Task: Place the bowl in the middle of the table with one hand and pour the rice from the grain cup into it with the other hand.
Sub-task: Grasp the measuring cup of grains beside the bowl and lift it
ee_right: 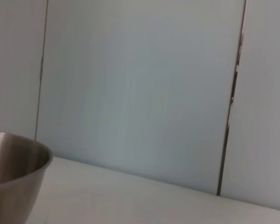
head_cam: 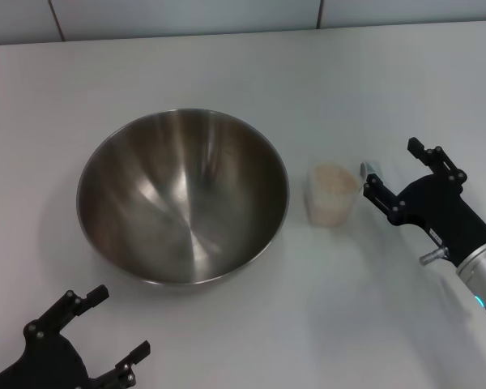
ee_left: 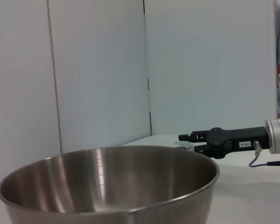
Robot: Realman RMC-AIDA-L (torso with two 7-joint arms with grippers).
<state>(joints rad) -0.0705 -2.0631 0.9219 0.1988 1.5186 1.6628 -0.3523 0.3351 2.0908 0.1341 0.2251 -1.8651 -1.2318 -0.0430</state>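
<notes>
Rice stands high (head_cam: 334, 177) in the open grain cup (head_cam: 331, 196). It will flow out and spread over the bottom of the bowl when I pour.
The steel bowl (head_cam: 182, 194) stands empty on the white table (head_cam: 227, 65), left of the middle. The grain cup (head_cam: 334, 194), holding the rice (head_cam: 333, 178), stands upright just right of the bowl. My right gripper (head_cam: 391, 166) is open, right beside the cup on its right side, not touching it. My left gripper (head_cam: 117, 322) is open and empty near the front edge, below the bowl's left side. The left wrist view shows the bowl (ee_left: 107, 186) close up, with the right gripper (ee_left: 189, 142) and the cup's rim (ee_left: 184, 145) behind it. The right wrist view shows the bowl's side (ee_right: 14, 182).
A tiled wall (head_cam: 227, 16) runs along the table's far edge. The cup's clear handle stands out toward the right gripper's fingers.
</notes>
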